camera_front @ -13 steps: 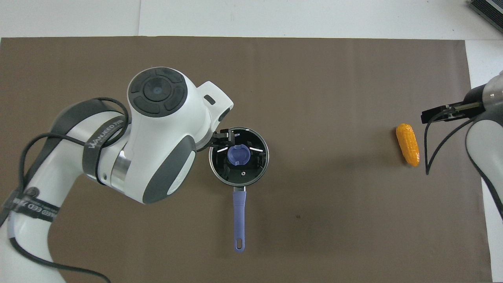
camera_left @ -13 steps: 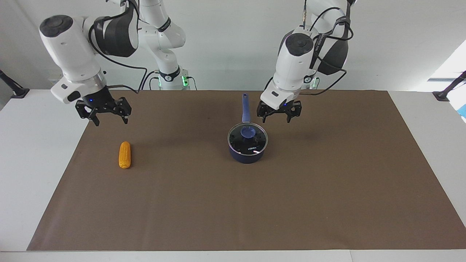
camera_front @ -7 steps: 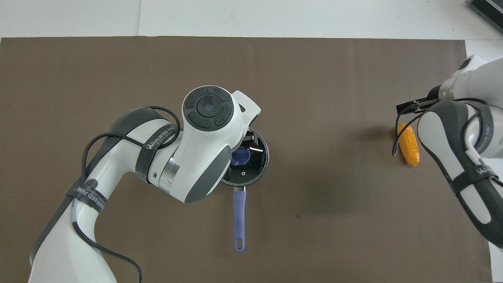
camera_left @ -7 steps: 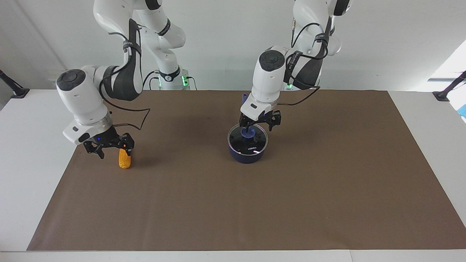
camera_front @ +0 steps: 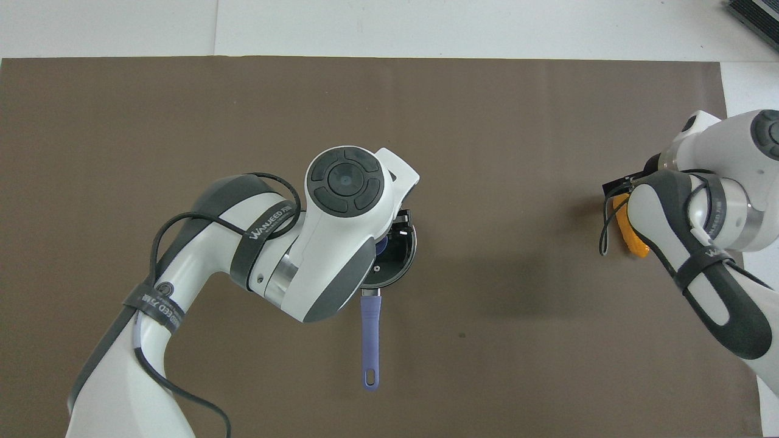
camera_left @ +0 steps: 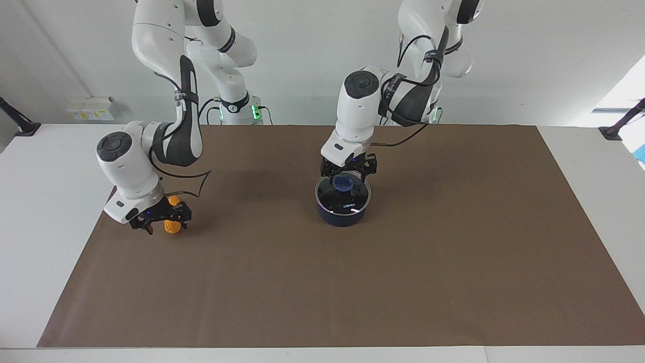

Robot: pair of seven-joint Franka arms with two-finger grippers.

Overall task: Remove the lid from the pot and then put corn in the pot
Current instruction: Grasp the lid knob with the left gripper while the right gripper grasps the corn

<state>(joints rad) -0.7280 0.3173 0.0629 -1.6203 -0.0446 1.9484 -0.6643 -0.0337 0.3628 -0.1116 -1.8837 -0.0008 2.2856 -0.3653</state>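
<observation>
My gripper will lower the corn (camera_front: 632,233) into a pot that should be empty, and the corn will lie flat there. Only the dark pot can be seen through the glass lid (camera_front: 395,257).
The navy pot (camera_left: 340,218) stands mid-table with the glass lid (camera_left: 352,200) on it. My left gripper (camera_left: 347,174) is low over the lid, open, with a finger on each side of the blue knob (camera_left: 344,183). In the overhead view the left wrist covers most of the pot (camera_front: 398,258); its handle (camera_front: 370,340) points toward the robots. The corn (camera_left: 173,228) lies on the mat toward the right arm's end. My right gripper (camera_left: 161,220) is down at the corn, open, fingers astride it. In the overhead view the right arm partly covers the corn (camera_front: 635,242).
A brown mat (camera_left: 352,282) covers most of the white table (camera_left: 45,201). A black clamp (camera_left: 617,128) stands at the table edge at the left arm's end.
Both arms have come down. The left gripper moved from beside the pot to over the lid, around the knob. The right gripper dropped from above the mat to around the corn.
</observation>
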